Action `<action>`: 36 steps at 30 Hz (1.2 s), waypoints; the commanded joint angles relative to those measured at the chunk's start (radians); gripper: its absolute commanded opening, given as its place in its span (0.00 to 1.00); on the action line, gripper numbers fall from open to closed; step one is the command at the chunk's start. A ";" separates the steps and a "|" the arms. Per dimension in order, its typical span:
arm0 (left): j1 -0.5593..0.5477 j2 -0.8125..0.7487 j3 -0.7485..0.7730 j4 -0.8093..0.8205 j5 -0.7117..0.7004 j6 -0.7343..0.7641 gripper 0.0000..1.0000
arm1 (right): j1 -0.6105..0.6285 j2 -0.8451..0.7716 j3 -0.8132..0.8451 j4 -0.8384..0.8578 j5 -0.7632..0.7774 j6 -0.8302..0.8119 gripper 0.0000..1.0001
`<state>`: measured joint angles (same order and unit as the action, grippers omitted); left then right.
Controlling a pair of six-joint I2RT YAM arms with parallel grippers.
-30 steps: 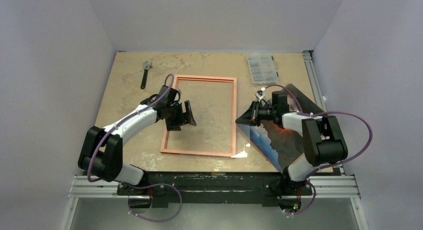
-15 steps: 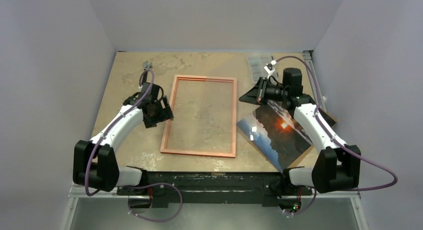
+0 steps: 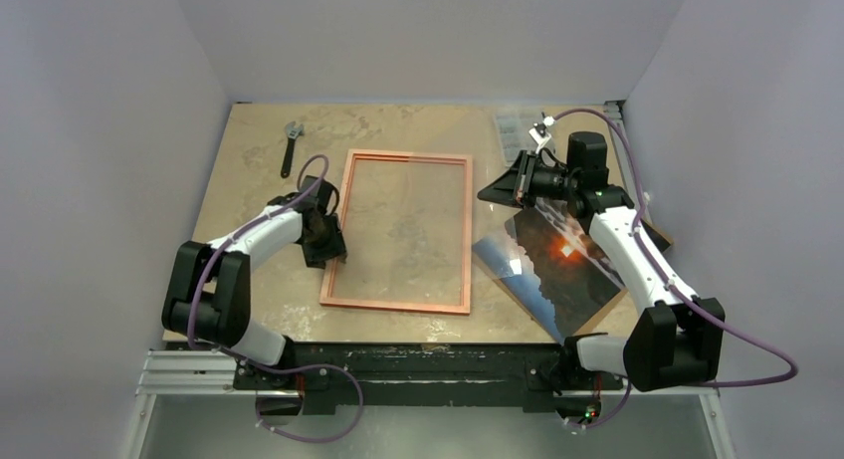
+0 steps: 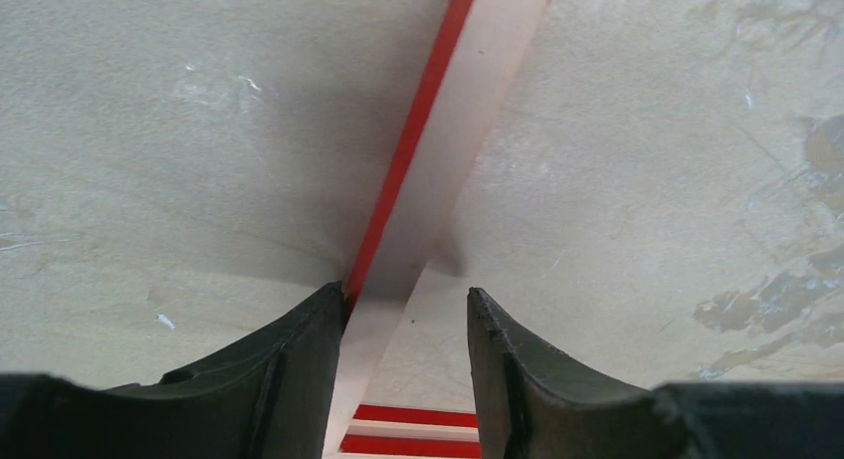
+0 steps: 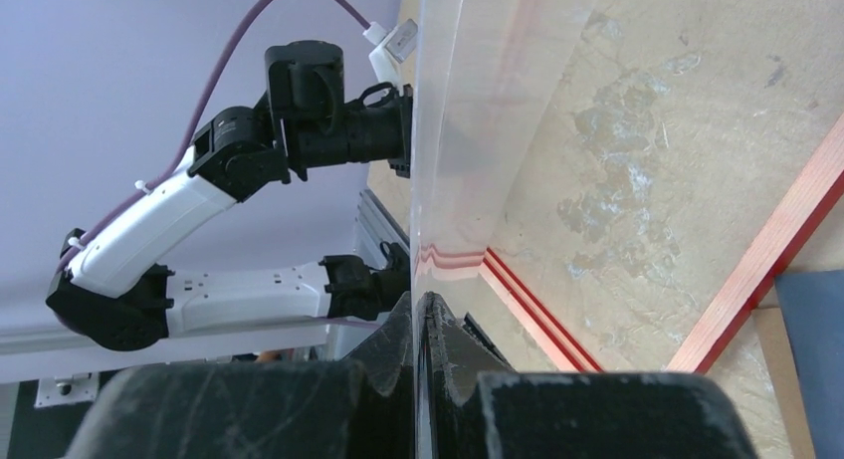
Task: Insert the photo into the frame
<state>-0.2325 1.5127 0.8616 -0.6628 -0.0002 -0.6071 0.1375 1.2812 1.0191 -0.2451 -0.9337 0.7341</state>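
My left gripper has its finger inside the frame (image 4: 440, 330) where the clear sheet has to lie. It should move back and brace the frame's outer side (image 4: 378, 228).
The frame (image 3: 468, 235) lies flat in the middle of the table with its pale copper-coloured back up. My left gripper (image 3: 326, 252) is down at its left rail. In the left wrist view the jaws (image 4: 406, 295) stand apart astride that rail (image 4: 468, 111), the left finger touching its red edge and the right finger clear of it. The photo (image 3: 557, 260), with orange glow and dark rocks, lies face up at the right. Above its far corner my right gripper (image 3: 518, 183) is shut on a clear sheet (image 5: 468, 130), held edge-on between its fingers (image 5: 418, 310).
A brown backing board (image 3: 652, 235) shows under the photo at the right edge. A wrench (image 3: 290, 147) lies at the back left. A clear parts box (image 3: 516, 130) sits at the back right, close behind the right gripper.
My left gripper swung left, then came down onto the frame's left rail, and its jaws narrowed. The right arm lifted the clear sheet towards the back right, then held still.
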 commanded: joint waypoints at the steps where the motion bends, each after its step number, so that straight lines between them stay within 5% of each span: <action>1: -0.056 0.010 0.020 0.010 -0.011 0.010 0.46 | 0.002 -0.022 0.055 0.021 -0.027 0.024 0.00; 9: -0.109 0.005 0.021 -0.022 -0.052 -0.021 0.31 | 0.002 -0.018 0.053 0.015 -0.016 0.016 0.00; 15: -0.108 -0.059 0.038 -0.063 -0.059 -0.023 0.61 | 0.003 -0.007 0.055 0.010 0.006 0.000 0.00; 20: -0.088 -0.190 0.050 -0.054 0.017 -0.032 0.74 | 0.011 0.010 0.055 0.028 0.018 -0.003 0.00; 29: 0.065 -0.228 0.106 -0.031 0.206 -0.037 0.70 | 0.128 0.082 0.070 0.162 0.099 0.072 0.00; 36: 0.200 -0.239 -0.001 0.047 0.298 -0.041 0.61 | 0.251 0.124 0.078 0.239 0.266 0.119 0.00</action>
<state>-0.0925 1.3022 0.9241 -0.6819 0.2199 -0.6369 0.3317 1.4151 1.0397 -0.1127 -0.7769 0.8154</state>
